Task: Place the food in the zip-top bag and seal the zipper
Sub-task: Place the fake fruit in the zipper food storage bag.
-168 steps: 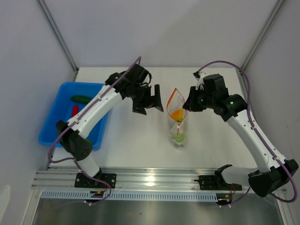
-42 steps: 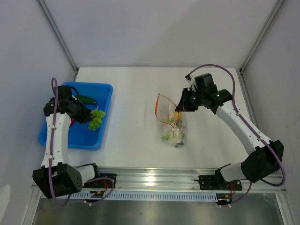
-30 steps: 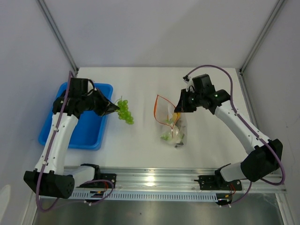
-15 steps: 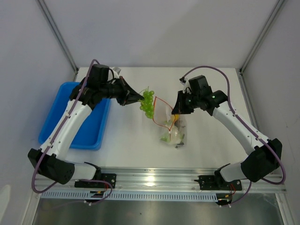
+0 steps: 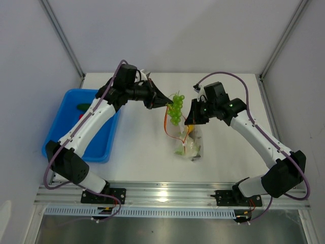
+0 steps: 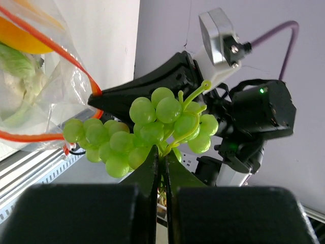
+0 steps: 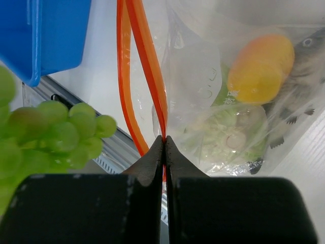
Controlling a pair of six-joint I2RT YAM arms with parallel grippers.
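Observation:
The green grape bunch (image 5: 176,108) dangles by its stem above the gaping bag opening (image 5: 175,130), so I keep lowering my left gripper until the bunch is inside, then let go.
My left gripper (image 5: 166,101) (image 6: 163,155) is shut on the stem of a green grape bunch (image 5: 175,107) (image 6: 147,129), holding it in the air just above the mouth of the zip-top bag (image 5: 188,142) (image 7: 223,86). The right gripper (image 5: 189,121) (image 7: 164,140) is shut on the bag's orange-red zipper (image 5: 167,121) (image 7: 147,56), lifting one side so the mouth gapes. Inside the clear bag lie an orange-yellow piece (image 7: 260,68) and a white-green leafy vegetable (image 7: 231,137). A dark green cucumber (image 5: 83,107) shows in the tray, partly behind my left arm.
A blue plastic tray (image 5: 61,127) sits at the table's left edge, its corner (image 7: 45,35) also in the right wrist view. Metal frame posts rise at the table's back corners. An aluminium rail (image 5: 167,193) runs along the near edge.
The left arm has carried the grape bunch from the blue tray rightward across the table to the bag's mouth. My right gripper has kept hold of the zipper, shifting slightly left.

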